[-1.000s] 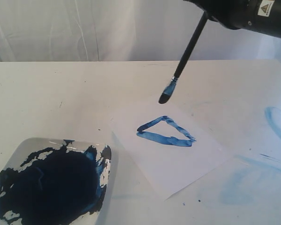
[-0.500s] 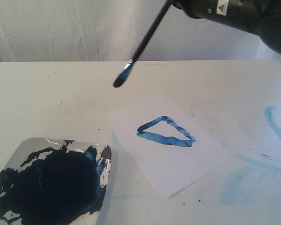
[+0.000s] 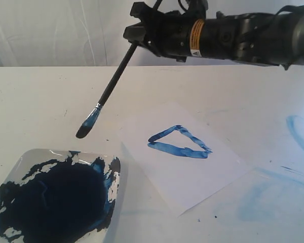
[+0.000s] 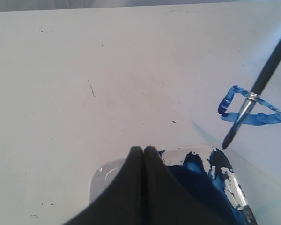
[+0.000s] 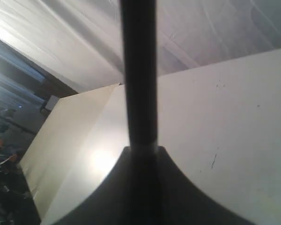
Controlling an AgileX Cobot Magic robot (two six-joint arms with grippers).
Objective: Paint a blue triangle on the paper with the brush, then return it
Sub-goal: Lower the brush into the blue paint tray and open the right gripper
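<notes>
The brush's tip (image 3: 84,130) is slanting down toward the paint tray. My right gripper should keep lowering it and let go once the brush's tip is lying in the blue paint (image 3: 42,214).
The brush (image 3: 111,86) hangs slanted in the air, its blue-stained tip just beyond the far edge of the paint tray (image 3: 30,157) and left of the paper (image 3: 192,182). My right gripper (image 3: 138,38) is shut on the top of the black handle (image 5: 139,70), which runs down the middle of the right wrist view. The blue triangle (image 3: 177,149) lies on the paper, streaky and closed. My left gripper (image 4: 143,149) is shut and empty, held well above the tabletop. From there the brush (image 4: 262,79) and the triangle (image 4: 253,119) show off to one side.
The white square tray holds a wide pool of dark blue paint (image 3: 55,200). Pale blue smears of old paint (image 3: 300,132) mark the tabletop at the right, with more (image 3: 258,202) near the front. A white curtain hangs behind the table's far edge.
The right arm has swung left, carrying the brush from above the paper's far corner to left of the paper, and its tip has come down near the tray. Paper and triangle are unchanged.
</notes>
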